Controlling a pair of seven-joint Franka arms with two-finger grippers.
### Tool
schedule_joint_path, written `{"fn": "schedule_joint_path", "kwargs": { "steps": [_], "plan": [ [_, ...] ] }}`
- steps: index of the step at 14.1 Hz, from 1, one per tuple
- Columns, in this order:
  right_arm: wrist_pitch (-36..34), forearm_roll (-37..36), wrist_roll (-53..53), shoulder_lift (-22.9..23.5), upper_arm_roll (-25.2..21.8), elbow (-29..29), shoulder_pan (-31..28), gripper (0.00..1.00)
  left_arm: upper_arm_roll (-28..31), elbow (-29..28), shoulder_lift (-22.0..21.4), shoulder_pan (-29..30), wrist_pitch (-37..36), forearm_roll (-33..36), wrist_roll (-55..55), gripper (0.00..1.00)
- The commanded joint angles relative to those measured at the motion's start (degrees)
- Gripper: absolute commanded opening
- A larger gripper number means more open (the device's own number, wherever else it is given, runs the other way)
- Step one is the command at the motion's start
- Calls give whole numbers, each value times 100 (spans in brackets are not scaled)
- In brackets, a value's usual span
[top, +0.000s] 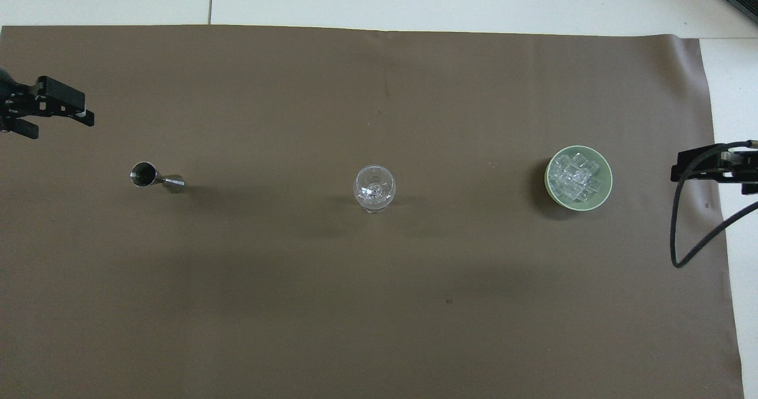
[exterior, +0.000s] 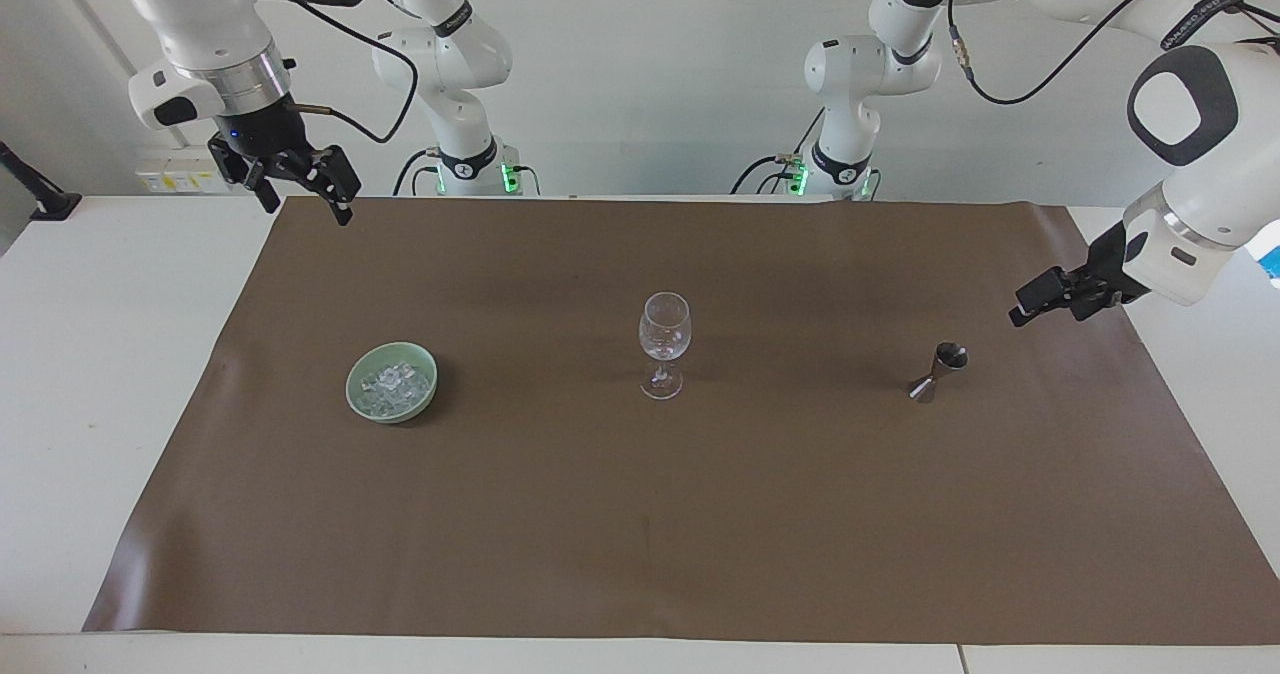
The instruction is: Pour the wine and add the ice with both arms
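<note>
My gripper will tip the jigger over the wine glass (top: 374, 188), which should stay clear, because only dark grey shows in the jigger's opening (top: 144, 174).
An empty clear wine glass (exterior: 664, 339) (top: 374, 187) stands mid-mat. The ice (exterior: 392, 384) (top: 575, 177) is heaped in a pale green bowl (exterior: 352, 386) (top: 548, 180) toward the right arm's end. A small steel jigger (exterior: 940, 369) (top: 155, 177) stands toward the left arm's end; its inside looks dark and no wine shows. My left gripper (exterior: 1040, 306) (top: 56, 121) hangs open and empty over the mat's edge beside the jigger, apart from it. My right gripper (exterior: 307, 204) (top: 699, 171) waits open and empty, high over the mat's edge at its own end.
A brown mat (exterior: 640, 514) (top: 379, 304) covers most of the white table (exterior: 110, 374). The right arm's black cable (top: 681, 233) loops over the mat's edge beside the bowl. Both arm bases (exterior: 470, 169) stand at the table's robot edge.
</note>
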Motion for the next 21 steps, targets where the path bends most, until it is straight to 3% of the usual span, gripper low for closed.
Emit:
{"fn": "schedule_joint_path", "kwargs": {
  "steps": [1,6,21],
  "plan": [
    [-104,103,-162,7,37,55,-70,100,35,-93,-36,-23,-56,-79,-134,100],
    [-104,94,-162,7,37,55,-70,100,79,-251,-10,328,-259,-588,-529,100],
    [-113,102,-162,7,37,55,-61,100,79,-497,781,1198,-505,-2925,-4237,100]
  ]
}}
